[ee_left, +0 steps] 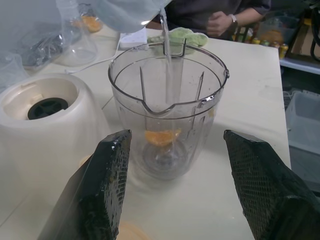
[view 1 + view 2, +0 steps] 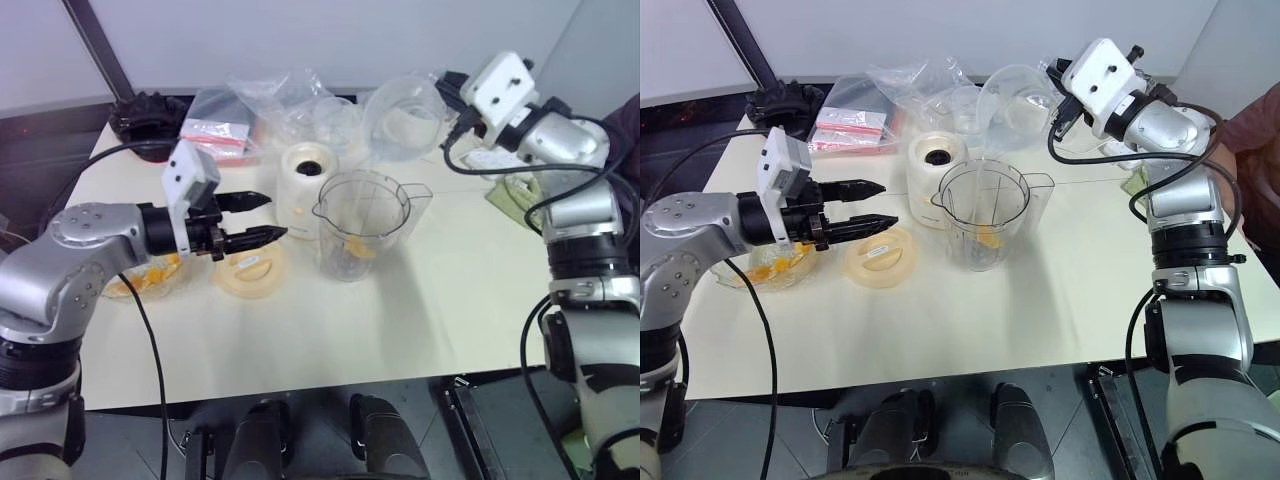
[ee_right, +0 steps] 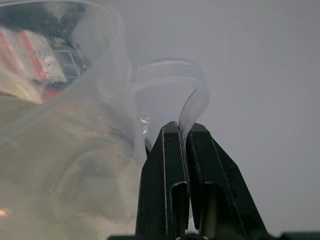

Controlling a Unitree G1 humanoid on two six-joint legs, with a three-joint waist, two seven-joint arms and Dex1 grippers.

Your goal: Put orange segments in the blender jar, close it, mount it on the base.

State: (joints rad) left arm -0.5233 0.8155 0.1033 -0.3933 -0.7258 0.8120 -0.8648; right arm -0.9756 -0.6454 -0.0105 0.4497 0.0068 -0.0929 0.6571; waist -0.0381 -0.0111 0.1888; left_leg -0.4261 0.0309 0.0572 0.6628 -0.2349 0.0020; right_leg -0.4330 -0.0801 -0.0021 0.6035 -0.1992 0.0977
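Observation:
My right gripper keeps carrying the measuring cup by its handle (image 3: 196,102) until the cup stands upright next to the green cloth, where the table (image 2: 497,252) is free.
The clear blender jar (image 2: 360,225) stands upright at mid-table, with one of the orange segments (image 1: 162,136) lying at its bottom. To its left is the cream base (image 2: 305,175), dark socket up. My left gripper (image 2: 275,217) hovers open and empty above the pale-orange lid (image 2: 250,272), its fingers (image 1: 107,180) pointing at the jar. More orange segments sit in a clear bowl (image 2: 150,275) under the left arm. My right gripper (image 3: 181,127) is shut on the handle of a clear measuring cup (image 2: 405,118), tilted above the jar. A thin stream of water (image 1: 167,55) falls from it into the jar.
Crumpled plastic bags (image 2: 250,110) and a black object (image 2: 150,115) lie along the far edge. A green cloth (image 2: 515,190) rests at the right side. A person's hand (image 1: 220,22) shows beyond the table. The near half of the table is bare.

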